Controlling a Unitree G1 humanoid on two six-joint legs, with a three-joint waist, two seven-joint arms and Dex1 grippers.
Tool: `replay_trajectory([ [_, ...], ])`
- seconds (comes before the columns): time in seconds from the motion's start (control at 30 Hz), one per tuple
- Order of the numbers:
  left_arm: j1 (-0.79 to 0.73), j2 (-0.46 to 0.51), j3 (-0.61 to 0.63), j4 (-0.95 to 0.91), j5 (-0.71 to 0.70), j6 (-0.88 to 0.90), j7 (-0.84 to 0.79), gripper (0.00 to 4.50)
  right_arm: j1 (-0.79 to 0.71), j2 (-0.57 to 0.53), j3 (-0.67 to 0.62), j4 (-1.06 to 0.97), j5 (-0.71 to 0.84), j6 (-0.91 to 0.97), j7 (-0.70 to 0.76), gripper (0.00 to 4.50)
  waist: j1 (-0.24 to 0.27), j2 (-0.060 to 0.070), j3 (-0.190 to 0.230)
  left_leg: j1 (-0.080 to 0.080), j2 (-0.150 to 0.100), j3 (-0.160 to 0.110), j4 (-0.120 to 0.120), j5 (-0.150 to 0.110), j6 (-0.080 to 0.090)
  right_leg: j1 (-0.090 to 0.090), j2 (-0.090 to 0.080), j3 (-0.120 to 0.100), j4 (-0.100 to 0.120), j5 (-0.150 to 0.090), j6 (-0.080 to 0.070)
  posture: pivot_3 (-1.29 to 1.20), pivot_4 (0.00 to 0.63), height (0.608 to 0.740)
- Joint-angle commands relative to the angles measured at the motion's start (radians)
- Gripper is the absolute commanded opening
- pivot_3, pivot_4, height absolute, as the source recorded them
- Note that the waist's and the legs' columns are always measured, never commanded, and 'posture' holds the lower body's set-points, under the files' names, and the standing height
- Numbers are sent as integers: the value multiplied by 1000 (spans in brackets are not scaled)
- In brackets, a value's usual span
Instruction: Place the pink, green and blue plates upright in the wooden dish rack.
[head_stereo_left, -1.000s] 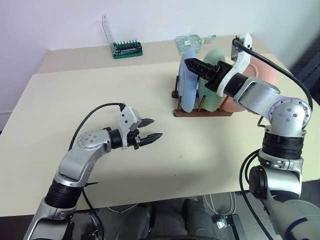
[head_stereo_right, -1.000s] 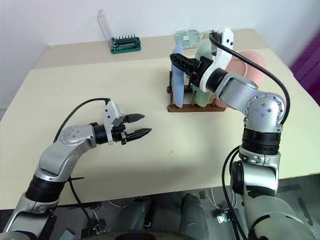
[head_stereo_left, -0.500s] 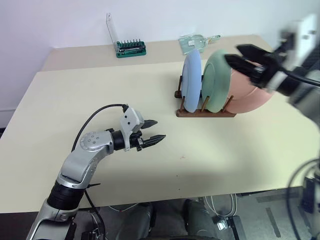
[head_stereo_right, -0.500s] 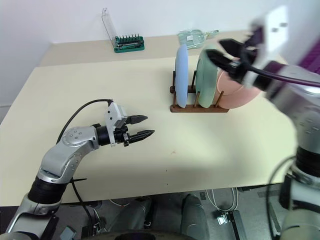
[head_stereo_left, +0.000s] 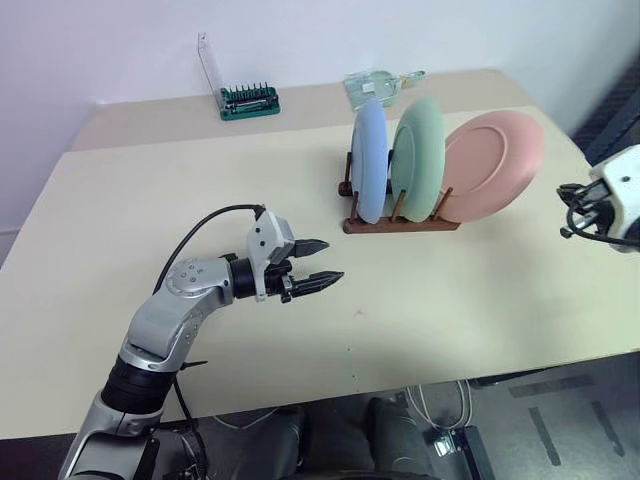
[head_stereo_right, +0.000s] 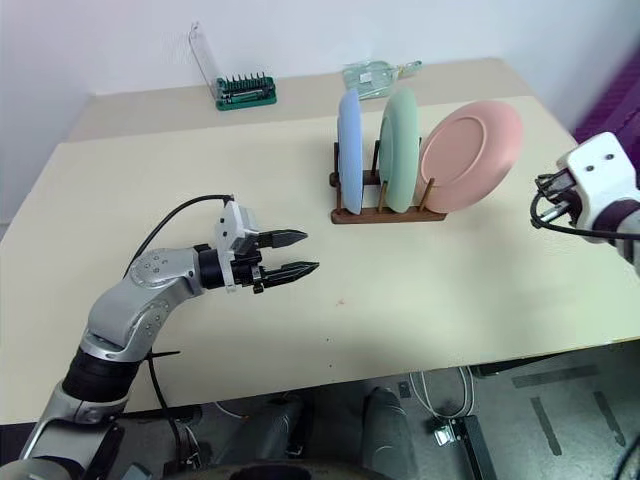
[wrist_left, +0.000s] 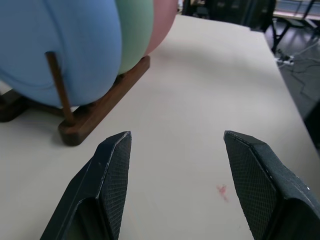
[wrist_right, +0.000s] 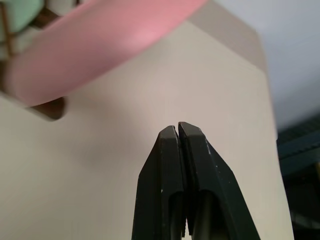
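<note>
My right gripper is about to deal with the pink plate (head_stereo_left: 492, 168), which leans out past the wooden dish rack's end, so it should gently push that plate's outer rim (head_stereo_left: 533, 168) toward the green plate with closed fingers.
The blue plate (head_stereo_left: 368, 160), green plate (head_stereo_left: 417, 155) and pink plate (head_stereo_left: 493, 165) stand on edge in the wooden dish rack (head_stereo_left: 400, 224). The pink one leans to the right at the rack's right end. My left gripper (head_stereo_left: 318, 263) hangs open and empty over the table, left of and nearer than the rack, pointing toward it. In the left wrist view the rack (wrist_left: 105, 92) and blue plate (wrist_left: 65, 45) lie beyond its open fingers. My right gripper (wrist_right: 178, 127) is shut on nothing, off to the right of the pink plate (wrist_right: 100, 45) and apart from it.
A green screwdriver-bit holder (head_stereo_left: 249, 99) with an upright clear lid stands at the back of the table. A clear plastic item (head_stereo_left: 378, 84) lies behind the rack. The table's right edge (head_stereo_left: 610, 290) runs close under my right arm.
My right gripper left the plates at the rack, swung far to the right and shut. The left gripper stayed put, open. All three plates stand in the rack.
</note>
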Motion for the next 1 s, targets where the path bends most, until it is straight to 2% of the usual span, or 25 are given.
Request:
replay_trajectory([
  [0.03,7,9,9,-48,-9,4,12,3028,-96,28,30,44,-37,-80,23,31,3,0,0,-1,0,0,0,0,0,-1,0,0,0,0,0,0,150,740],
  [0.27,47,10,8,-94,-12,24,46,3028,-142,61,41,-67,-16,-58,85,31,9,0,0,-1,0,-1,0,0,0,-1,0,0,-1,0,0,0,150,740],
  [0.63,33,3,-9,-92,-13,45,66,3028,-16,64,-44,-96,-36,-58,75,31,7,0,0,-1,0,-1,0,0,0,-1,0,0,0,0,0,0,150,740],
  [1.0,38,22,-7,-77,-13,33,45,3028,-99,92,-3,-84,-41,-96,113,31,6,0,0,-1,0,-1,0,0,0,-1,0,0,0,0,0,0,150,740],
])
